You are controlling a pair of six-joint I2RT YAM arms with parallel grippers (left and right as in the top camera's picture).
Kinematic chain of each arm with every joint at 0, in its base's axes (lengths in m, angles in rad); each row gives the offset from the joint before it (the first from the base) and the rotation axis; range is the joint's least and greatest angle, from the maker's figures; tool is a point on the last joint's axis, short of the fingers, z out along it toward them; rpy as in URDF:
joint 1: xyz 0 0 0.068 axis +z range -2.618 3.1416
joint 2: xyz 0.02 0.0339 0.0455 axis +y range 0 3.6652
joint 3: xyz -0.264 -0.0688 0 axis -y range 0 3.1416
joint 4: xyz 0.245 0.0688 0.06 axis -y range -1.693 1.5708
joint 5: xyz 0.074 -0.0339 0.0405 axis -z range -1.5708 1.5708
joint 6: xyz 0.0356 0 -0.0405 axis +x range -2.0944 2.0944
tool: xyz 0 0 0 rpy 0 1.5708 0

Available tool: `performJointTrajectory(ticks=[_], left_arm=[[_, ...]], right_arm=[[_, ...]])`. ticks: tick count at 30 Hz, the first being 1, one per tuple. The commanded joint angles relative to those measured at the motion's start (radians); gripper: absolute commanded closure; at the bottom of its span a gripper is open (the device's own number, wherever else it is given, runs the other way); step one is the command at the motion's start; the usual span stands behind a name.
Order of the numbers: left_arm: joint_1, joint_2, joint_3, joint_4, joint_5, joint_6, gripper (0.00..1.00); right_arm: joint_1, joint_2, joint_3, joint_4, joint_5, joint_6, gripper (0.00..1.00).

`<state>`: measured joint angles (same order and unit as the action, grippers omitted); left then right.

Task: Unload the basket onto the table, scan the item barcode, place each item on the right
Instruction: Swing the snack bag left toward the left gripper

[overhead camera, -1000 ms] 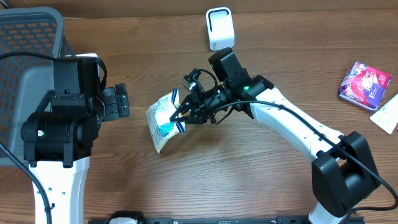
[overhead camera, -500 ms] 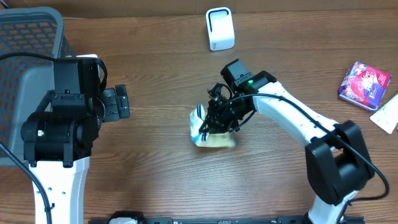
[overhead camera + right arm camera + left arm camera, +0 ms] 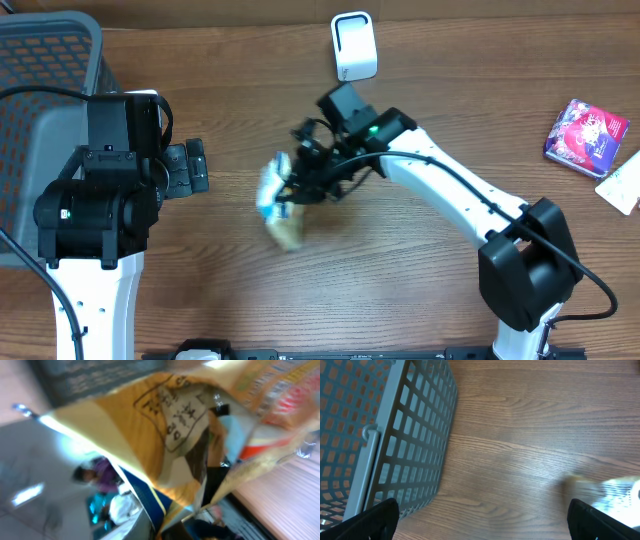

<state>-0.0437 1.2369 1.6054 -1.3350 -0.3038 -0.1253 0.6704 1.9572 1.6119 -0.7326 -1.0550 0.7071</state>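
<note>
The packet's printed yellow side faces my right gripper's wrist and the barcode is hidden. Next, I put the packet down with its white back up before scanning.
The item is a yellow, white and blue snack packet, blurred with motion, held above the table's middle. My right gripper is shut on its upper edge. In the right wrist view the packet fills the frame, its printed yellow face close to the lens, and I can make out no barcode. The white barcode scanner stands at the back centre. My left gripper hangs open beside the basket with nothing between its fingertips. The packet shows as a blur at the right edge of the left wrist view.
A grey mesh basket fills the left side, and its wall is close to my left gripper. A pink box and a white packet lie at the far right.
The right arm swung the packet to the right and turned it over, then carried it back left. The left arm has not moved.
</note>
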Motion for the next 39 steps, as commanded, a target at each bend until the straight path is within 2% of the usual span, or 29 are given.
performJointTrajectory(ticks=[1, 3, 5, 12, 15, 17, 24, 29, 30, 32, 34, 36, 39], left_arm=[[0.006, -0.014, 0.018, 0.004, -0.013, -0.014, 0.0], [0.006, -0.014, 0.018, 0.003, -0.013, -0.014, 0.0], [0.006, -0.014, 0.018, -0.001, -0.013, -0.014, 0.0], [0.006, -0.014, 0.018, -0.001, -0.013, -0.024, 0.0], [0.006, -0.014, 0.018, -0.003, -0.011, -0.04, 0.0], [0.006, -0.014, 0.018, -0.005, -0.01, -0.041, 0.0], [0.006, -0.014, 0.011, -0.016, -0.01, -0.071, 0.0], [0.006, -0.014, -0.015, -0.011, -0.011, -0.082, 0.0], [0.006, -0.014, -0.032, -0.009, -0.011, -0.092, 0.0], [0.006, -0.013, -0.053, 0.0, -0.01, -0.104, 0.0], [0.006, -0.013, -0.074, 0.006, -0.011, -0.117, 0.0], [0.006, -0.013, -0.094, 0.008, -0.011, -0.126, 0.0], [0.006, -0.013, -0.111, 0.008, -0.01, -0.127, 0.0]], right_arm=[[0.012, -0.009, 0.048, 0.164, -0.243, 0.241, 0.96], [0.003, -0.009, 0.048, 0.236, -0.218, 0.268, 0.96], [-0.008, -0.009, 0.038, 0.238, -0.16, 0.24, 0.96], [-0.018, 0.092, 0.023, 0.223, -0.119, -0.045, 0.96], [-0.018, 0.177, 0.023, 0.259, -0.158, -0.049, 0.96], [-0.011, 0.226, 0.023, 0.336, -0.212, 0.047, 0.96], [0.03, 0.26, 0.025, 0.836, -0.386, 0.471, 0.96], [0.028, 0.257, 0.025, 0.987, -0.444, 0.728, 0.96], [0.031, 0.255, 0.025, 1.113, -0.445, 0.834, 0.96], [0.032, 0.256, 0.025, 1.269, -0.444, 0.944, 0.96], [0.027, 0.256, 0.025, 1.307, -0.467, 0.93, 0.96], [0.016, 0.261, 0.024, 1.283, -0.507, 0.849, 0.96], [-0.005, 0.272, 0.018, 1.118, -0.51, 0.691, 0.96]])
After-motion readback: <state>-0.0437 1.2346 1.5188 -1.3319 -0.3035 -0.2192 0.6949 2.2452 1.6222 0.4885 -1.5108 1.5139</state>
